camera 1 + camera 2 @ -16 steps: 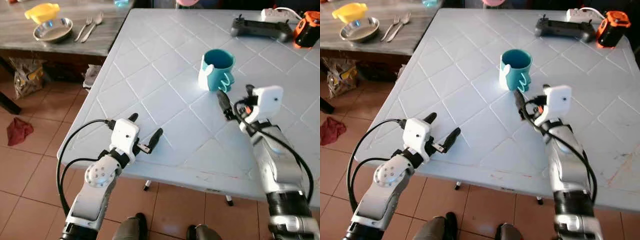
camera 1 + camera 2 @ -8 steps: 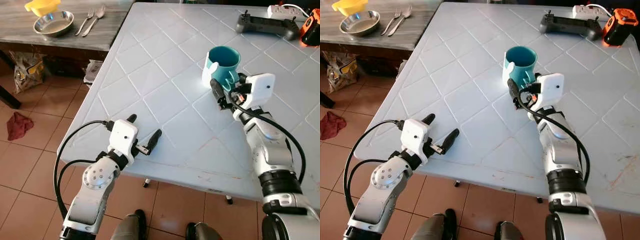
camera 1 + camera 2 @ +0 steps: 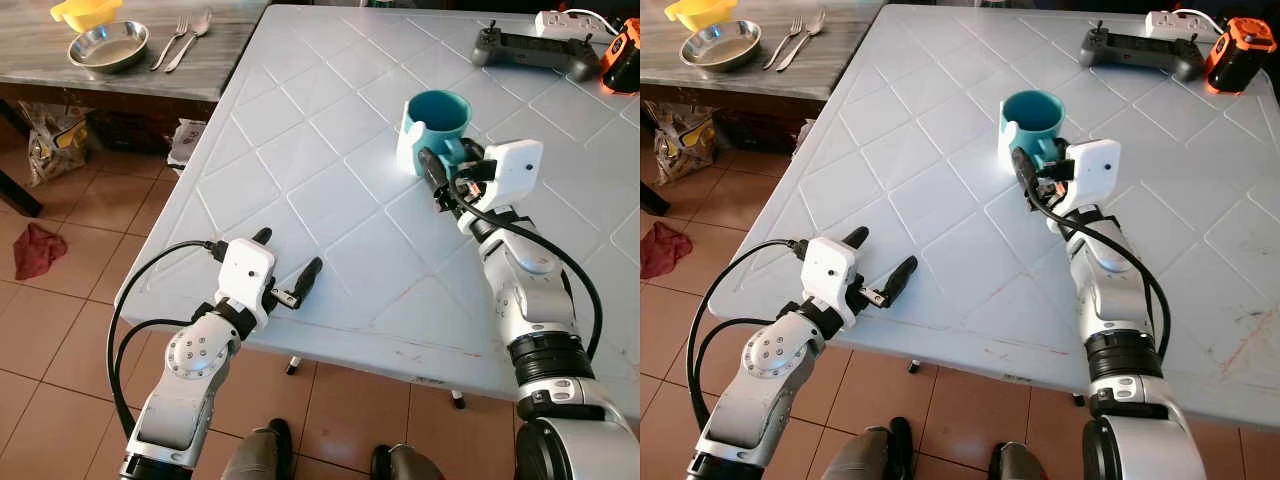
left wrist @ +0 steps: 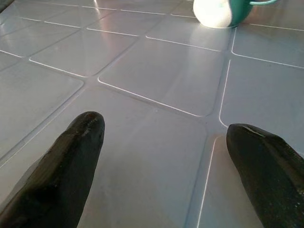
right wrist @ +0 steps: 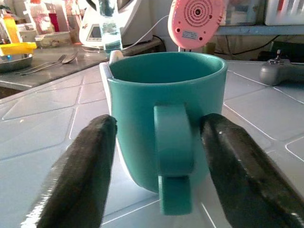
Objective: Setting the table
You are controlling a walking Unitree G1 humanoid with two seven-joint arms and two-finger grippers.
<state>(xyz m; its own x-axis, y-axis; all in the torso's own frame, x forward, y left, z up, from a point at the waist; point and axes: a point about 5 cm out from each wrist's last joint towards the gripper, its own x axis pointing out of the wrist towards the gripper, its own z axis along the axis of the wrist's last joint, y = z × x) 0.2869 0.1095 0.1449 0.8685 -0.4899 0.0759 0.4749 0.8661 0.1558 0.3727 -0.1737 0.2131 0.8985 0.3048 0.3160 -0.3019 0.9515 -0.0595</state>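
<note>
I expect the mug (image 3: 436, 118) to stay upright rather than tip when I carry it, because the teal mug's handle (image 5: 174, 142) stands tall and flat-sided between my fingers.
A teal mug (image 3: 436, 122) with a white patch on its side stands upright on the pale blue table (image 3: 320, 150). My right gripper (image 3: 447, 168) is open at the mug's near side. In the right wrist view its black fingers (image 5: 80, 175) stand on either side of the mug's handle (image 5: 173, 152), close to it and not clamped. My left gripper (image 3: 288, 255) hovers open above the table near the front left edge, far from the mug (image 4: 218, 9), with nothing between its fingers (image 4: 71, 161).
A black controller (image 3: 530, 48), an orange device (image 3: 622, 55) and a white power strip (image 3: 570, 18) lie at the table's far right. A wooden side table at far left carries a steel bowl (image 3: 108, 45), a yellow object (image 3: 85, 12) and cutlery (image 3: 185, 40). A red cloth (image 3: 35, 250) lies on the floor.
My right gripper has moved forward from short of the mug until its fingers straddle the handle. The camera tilted a little. The left arm has stayed put.
</note>
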